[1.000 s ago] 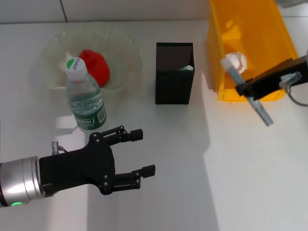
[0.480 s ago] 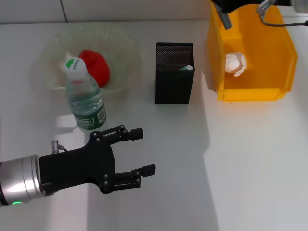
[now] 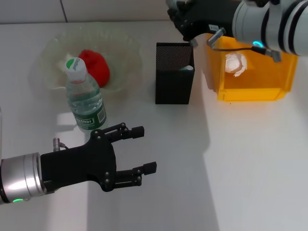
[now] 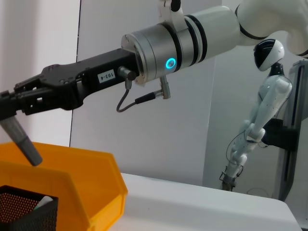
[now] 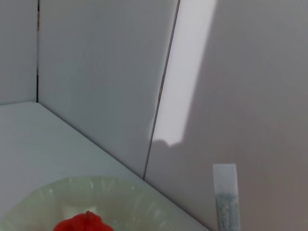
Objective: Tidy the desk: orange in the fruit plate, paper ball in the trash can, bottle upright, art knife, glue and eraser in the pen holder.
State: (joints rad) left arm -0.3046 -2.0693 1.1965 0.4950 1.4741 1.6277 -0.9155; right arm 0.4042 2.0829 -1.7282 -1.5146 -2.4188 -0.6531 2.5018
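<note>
The art knife (image 4: pixel 25 145) is hanging tip-down over the opening of the pen holder (image 3: pixel 173 57). My right gripper will go on lowering it until its tip goes in, and then let go.
My right gripper (image 3: pixel 185 26) hovers over the black mesh pen holder (image 3: pixel 174 73), shut on a slim grey art knife (image 4: pixel 23 142) that hangs tip-down just above the holder's mouth (image 4: pixel 29 207). The knife's pale end (image 5: pixel 225 202) also shows in the right wrist view. Low at the left, my left gripper (image 3: pixel 144 149) rests open and empty in front of the upright bottle (image 3: pixel 85 98). The orange (image 3: pixel 95 65) lies in the fruit plate (image 3: pixel 50 50). The paper ball (image 3: pixel 236 62) sits in the yellow trash can (image 3: pixel 250 91). Glue and eraser are hidden; a pale item (image 3: pixel 187 68) pokes up inside the holder.
The plate, bottle, holder and trash can stand in a row along the back of the white desk (image 3: pixel 250 168). A wall rises right behind them. The right forearm (image 3: pixel 269 21) reaches across above the trash can.
The right arm has swung the art knife from in front of the trash can, over it, to above the pen holder. The left gripper has barely moved.
</note>
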